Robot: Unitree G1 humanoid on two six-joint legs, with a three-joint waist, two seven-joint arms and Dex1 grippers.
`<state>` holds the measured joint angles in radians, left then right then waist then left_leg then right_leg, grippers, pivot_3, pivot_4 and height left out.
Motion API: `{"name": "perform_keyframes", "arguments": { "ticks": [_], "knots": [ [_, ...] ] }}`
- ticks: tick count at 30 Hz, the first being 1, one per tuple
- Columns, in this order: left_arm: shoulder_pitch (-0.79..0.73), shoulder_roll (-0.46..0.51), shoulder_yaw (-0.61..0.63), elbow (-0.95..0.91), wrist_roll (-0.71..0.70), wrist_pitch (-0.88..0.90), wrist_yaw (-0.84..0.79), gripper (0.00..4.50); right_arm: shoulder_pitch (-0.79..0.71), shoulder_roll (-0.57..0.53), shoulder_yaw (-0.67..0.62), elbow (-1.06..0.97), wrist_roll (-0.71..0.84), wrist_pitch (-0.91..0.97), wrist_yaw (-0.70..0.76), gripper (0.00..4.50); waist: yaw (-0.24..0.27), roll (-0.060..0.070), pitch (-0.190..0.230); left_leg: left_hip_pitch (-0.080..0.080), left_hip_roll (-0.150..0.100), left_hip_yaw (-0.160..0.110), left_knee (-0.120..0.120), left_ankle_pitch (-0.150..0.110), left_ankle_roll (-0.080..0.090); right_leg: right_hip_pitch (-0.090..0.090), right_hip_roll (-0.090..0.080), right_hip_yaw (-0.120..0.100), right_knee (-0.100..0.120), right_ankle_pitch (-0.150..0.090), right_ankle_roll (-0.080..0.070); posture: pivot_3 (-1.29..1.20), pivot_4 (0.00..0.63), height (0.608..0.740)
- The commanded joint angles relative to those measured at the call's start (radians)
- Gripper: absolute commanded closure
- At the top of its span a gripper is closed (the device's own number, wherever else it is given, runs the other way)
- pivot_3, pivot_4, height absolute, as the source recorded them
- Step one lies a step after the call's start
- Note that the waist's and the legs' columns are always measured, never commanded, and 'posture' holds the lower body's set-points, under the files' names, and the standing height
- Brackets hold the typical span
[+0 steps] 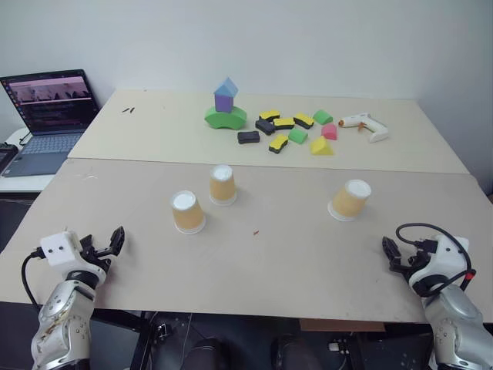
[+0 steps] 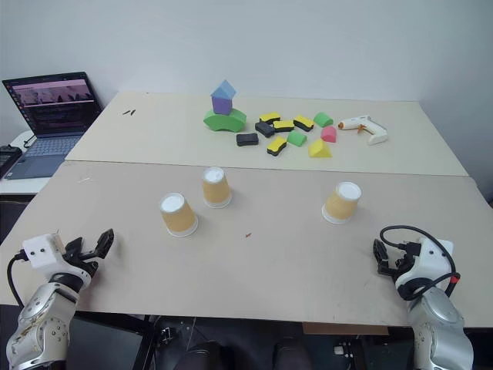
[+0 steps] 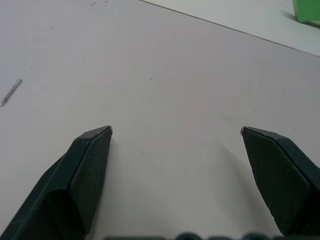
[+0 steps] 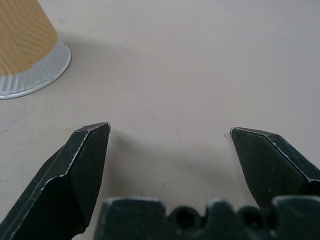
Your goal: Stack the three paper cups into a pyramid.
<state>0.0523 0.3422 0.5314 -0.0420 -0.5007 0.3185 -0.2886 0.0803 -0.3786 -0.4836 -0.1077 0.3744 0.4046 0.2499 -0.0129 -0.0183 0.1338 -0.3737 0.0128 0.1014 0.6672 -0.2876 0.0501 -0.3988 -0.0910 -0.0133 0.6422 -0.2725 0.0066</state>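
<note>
The front paper cup has a gap between it and the cup behind it, so my open left gripper keeps moving until its fingers are around the front paper cup.
Three tan paper cups stand upside down and apart on the near table: one at the left, one just behind it to the right, and one at the right. No cup rests on another. My left gripper hovers open near the table's front left edge, well left of the cups, with bare tabletop between its fingers. My right gripper stands open near the front right edge, holding nothing. The right cup sits ahead of it and to its left.
On the far table stand a green-purple-blue block tower, several loose foam blocks and a white glue gun. An open laptop sits on a side table at the far left. A seam divides the two tables.
</note>
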Motion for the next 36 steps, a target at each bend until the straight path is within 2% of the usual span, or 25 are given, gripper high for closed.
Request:
{"name": "perform_keyframes", "arguments": {
  "ticks": [1, 7, 13, 16, 20, 27, 32, 36],
  "knots": [
    [-0.003, 0.009, -0.014, -0.030, 0.010, -0.010, -0.002, 0.09, -0.026, -0.003, -0.008, -0.004, 0.000, -0.037, -0.003, 0.00, 0.000, 0.000, 0.000, 0.000, 0.000, 0.000, 0.000, 0.000, 0.000, 0.000, 0.000, 0.000, 0.000, 0.000, 0.000, 0.00, 0.150, 0.740],
    [-0.018, 0.033, -0.050, -0.071, -0.006, 0.051, -0.017, 0.09, -0.050, -0.049, 0.048, -0.023, 0.002, 0.016, 0.056, 0.00, 0.000, 0.000, 0.000, 0.001, 0.000, 0.000, 0.000, 0.000, 0.000, 0.001, 0.000, 0.000, 0.001, 0.000, 0.000, 0.00, 0.150, 0.740],
    [-0.022, 0.124, -0.051, -0.131, -0.081, 0.143, -0.119, 0.09, -0.003, -0.235, 0.134, -0.209, 0.128, 0.178, 0.318, 0.00, 0.001, 0.000, 0.000, -0.001, 0.000, 0.000, 0.000, 0.003, 0.003, 0.000, 0.000, 0.000, 0.000, 0.000, 0.000, 0.00, 0.150, 0.740],
    [-0.034, 0.200, -0.081, -0.188, -0.119, 0.212, -0.194, 0.09, -0.108, -0.340, 0.165, -0.339, 0.256, 0.312, 0.399, 0.00, -0.004, -0.001, 0.001, -0.001, 0.000, 0.000, 0.000, 0.002, 0.005, -0.001, 0.000, 0.000, 0.001, 0.000, 0.000, 0.00, 0.150, 0.740],
    [-0.046, 0.269, -0.128, -0.231, -0.147, 0.276, -0.265, 0.09, -0.260, -0.392, 0.240, -0.441, 0.363, 0.421, 0.430, 0.00, -0.003, -0.002, 0.001, -0.001, 0.000, -0.001, 0.000, 0.002, 0.004, -0.003, 0.000, 0.000, 0.002, 0.001, -0.001, 0.00, 0.150, 0.740],
    [-0.117, 0.372, -0.196, -0.187, -0.114, 0.287, -0.390, 0.09, -0.405, -0.392, 0.385, -0.462, 0.355, 0.450, 0.442, 0.00, 0.013, -0.003, 0.002, -0.014, 0.000, -0.004, 0.003, 0.006, 0.000, -0.009, 0.000, -0.005, -0.002, 0.000, -0.002, 0.00, 0.150, 0.740],
    [-0.185, 0.443, -0.273, -0.139, -0.071, 0.249, -0.515, 0.09, -0.410, -0.386, 0.417, -0.436, 0.325, 0.433, 0.437, 0.00, 0.013, -0.003, 0.002, -0.015, 0.000, -0.004, 0.007, 0.005, 0.002, -0.009, 0.000, -0.006, -0.002, 0.000, -0.002, 0.00, 0.150, 0.740],
    [-0.273, 0.464, -0.334, -0.059, -0.034, 0.207, -0.600, 0.09, -0.397, -0.366, 0.419, -0.433, 0.317, 0.431, 0.420, 0.00, 0.014, -0.004, 0.002, -0.015, 0.000, -0.004, 0.008, 0.005, 0.002, -0.009, 0.000, -0.006, -0.001, 0.000, -0.002, 0.00, 0.150, 0.740]
  ]
}}
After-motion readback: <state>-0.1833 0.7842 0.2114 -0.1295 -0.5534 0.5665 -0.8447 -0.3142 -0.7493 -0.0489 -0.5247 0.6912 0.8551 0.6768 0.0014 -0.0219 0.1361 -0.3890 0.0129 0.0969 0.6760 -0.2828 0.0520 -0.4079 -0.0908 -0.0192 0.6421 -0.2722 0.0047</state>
